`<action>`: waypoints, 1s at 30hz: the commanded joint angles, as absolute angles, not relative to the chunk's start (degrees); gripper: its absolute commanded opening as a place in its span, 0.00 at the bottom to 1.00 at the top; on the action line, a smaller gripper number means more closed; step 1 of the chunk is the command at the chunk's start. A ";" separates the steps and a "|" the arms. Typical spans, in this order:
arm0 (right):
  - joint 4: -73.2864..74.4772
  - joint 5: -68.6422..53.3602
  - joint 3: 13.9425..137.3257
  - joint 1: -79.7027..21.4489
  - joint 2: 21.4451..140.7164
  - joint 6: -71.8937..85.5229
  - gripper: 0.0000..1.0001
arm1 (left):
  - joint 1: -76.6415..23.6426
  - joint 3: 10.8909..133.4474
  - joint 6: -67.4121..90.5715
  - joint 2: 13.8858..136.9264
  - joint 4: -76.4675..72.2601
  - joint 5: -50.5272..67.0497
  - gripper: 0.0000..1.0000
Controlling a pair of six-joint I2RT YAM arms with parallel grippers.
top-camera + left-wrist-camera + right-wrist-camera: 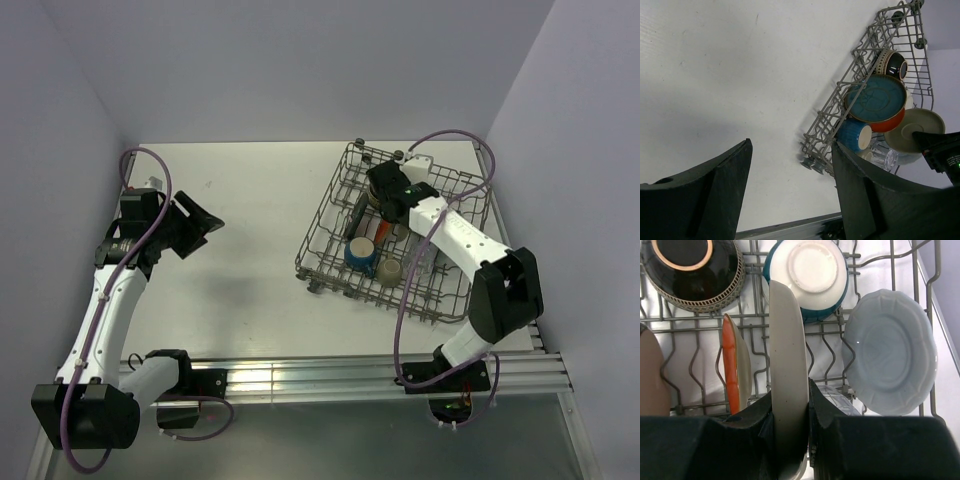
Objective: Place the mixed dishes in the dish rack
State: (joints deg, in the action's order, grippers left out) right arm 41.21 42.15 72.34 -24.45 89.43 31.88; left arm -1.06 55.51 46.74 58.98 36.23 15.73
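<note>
The grey-beige plate [788,345] hangs on edge next to the red-orange plate above the rack's open pegs [812,355]. My right gripper should keep lowering the grey-beige plate until the rack holds it up.
The grey wire dish rack [318,232] stands at the right of the table. My right gripper [790,402] is over it, shut on a grey-beige plate [787,350] held on edge among the prongs. Beside that plate a red-orange plate [730,365] stands upright. A black bowl [690,270], a cream/teal bowl [810,275] and a pale blue plate [890,350] lie in the rack. A clear glass cup [840,397] shows just under the right finger. The left wrist view shows a dark teal plate [875,97] in the rack [840,95]. My left gripper [791,150] is open and empty, far left of the rack.
White table with walls on three sides. A metal rail [350,375] runs along the near edge. My right arm [470,250] reaches across the rack's right side. A blue cup-like dish [852,135] lies at the rack's near corner.
</note>
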 commanded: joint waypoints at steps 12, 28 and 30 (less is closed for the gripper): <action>38.58 44.91 72.07 -23.91 93.78 33.22 0.00 | -0.97 54.32 44.56 58.80 34.45 16.79 0.69; 35.51 41.84 68.30 -23.82 96.86 34.98 0.00 | -0.97 54.32 44.30 58.10 35.51 16.26 0.69; 35.16 41.40 67.77 -23.73 96.51 34.98 0.07 | -0.97 54.40 44.30 57.83 35.86 16.26 0.69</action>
